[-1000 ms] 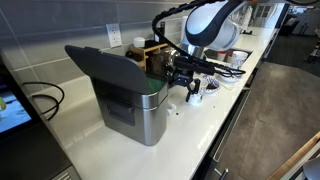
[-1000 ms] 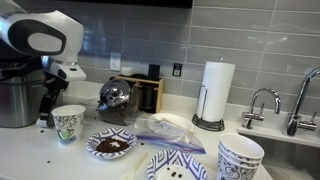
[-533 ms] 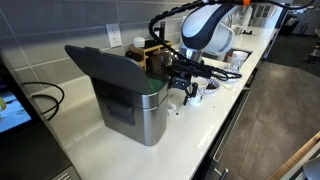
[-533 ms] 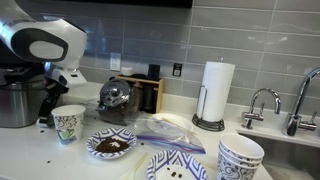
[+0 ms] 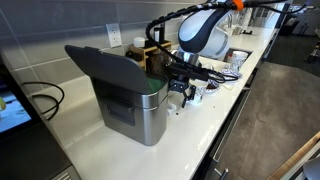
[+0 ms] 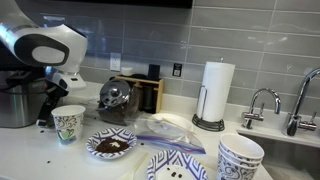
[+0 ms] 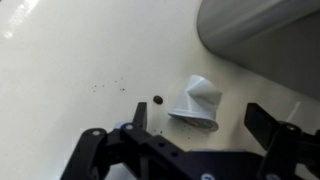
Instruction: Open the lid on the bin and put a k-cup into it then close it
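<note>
My gripper is to carry the k-cup over to the open bin (image 5: 138, 112), where green lining (image 5: 155, 87) shows inside, so I should expect a bag with other k-cups hidden in it.
The steel bin (image 5: 150, 118) stands on the white counter with its dark grey lid (image 5: 100, 62) raised open. Its steel wall also shows in the wrist view (image 7: 260, 35) and at the far left of an exterior view (image 6: 14, 102). A white k-cup (image 7: 197, 100) lies on its side on the counter beside the bin, and shows as a small white shape in an exterior view (image 5: 178, 108). My gripper (image 7: 205, 125) is open and hovers just above the k-cup, one finger on each side, not touching it. It is next to the bin in both exterior views (image 5: 181, 90) (image 6: 45, 112).
A patterned paper cup (image 6: 68, 123) stands close to the gripper. A plate of coffee grounds (image 6: 110, 145), a plastic bag (image 6: 165, 130), stacked paper cups (image 6: 240, 157), a paper towel roll (image 6: 212, 92) and a faucet (image 6: 262, 103) lie along the counter. Dark specks dot the counter (image 7: 158, 99).
The arm has shifted slightly toward the bin and lower, bringing the open gripper over the k-cup. The bin, lid and k-cup have not moved.
</note>
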